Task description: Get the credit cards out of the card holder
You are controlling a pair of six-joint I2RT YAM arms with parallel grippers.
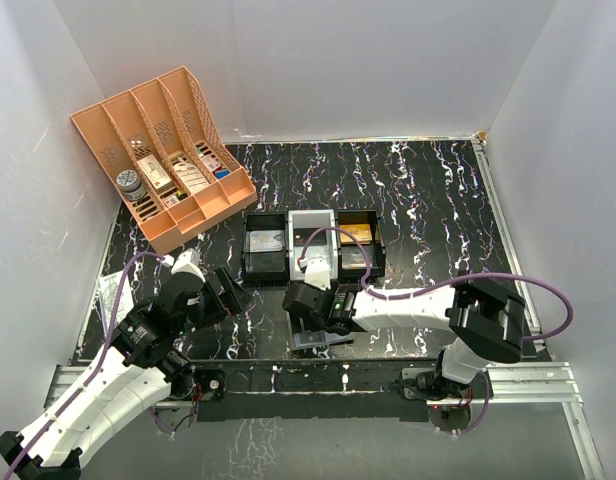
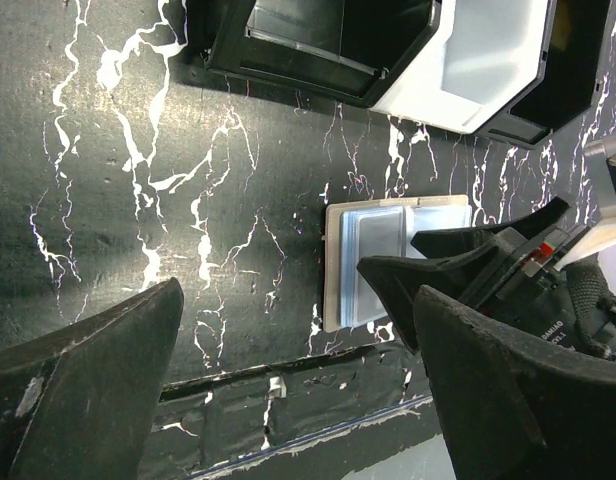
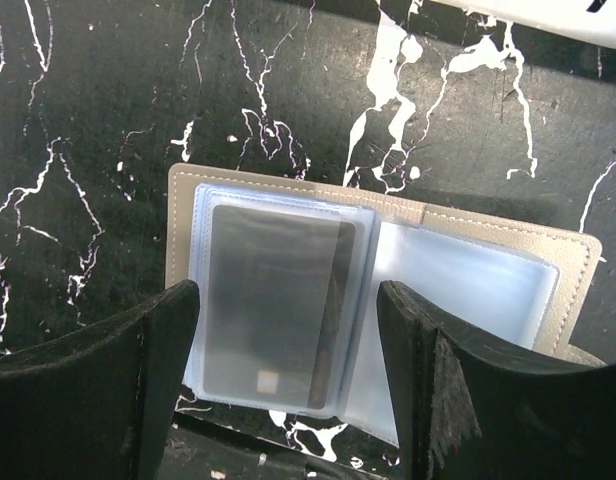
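Note:
The clear sleeve [image 3: 276, 292] lies flat in the unheld card holder, so my right gripper should brace the card holder's fold while my left gripper takes the sleeve's loose edge [image 3: 201, 250].
The card holder [image 3: 388, 215] lies open and flat on the black marbled table near its front edge. It also shows in the left wrist view [image 2: 373, 262] and, half hidden, in the top view [image 1: 316, 342]. A dark grey credit card [image 3: 273, 305] sits inside its left clear sleeve. My right gripper [image 3: 288, 370] is open just above the holder, with its fingers either side of that sleeve stack. My left gripper [image 2: 298, 400] is open and empty, left of the holder. A gold-orange card [image 1: 356, 235] lies in the right black tray.
Three small trays stand in a row behind the holder: black [image 1: 266, 245], white [image 1: 313, 242] and black [image 1: 360, 262]. A peach rack [image 1: 168, 160] with small boxes stands at the back left. White walls close in the table.

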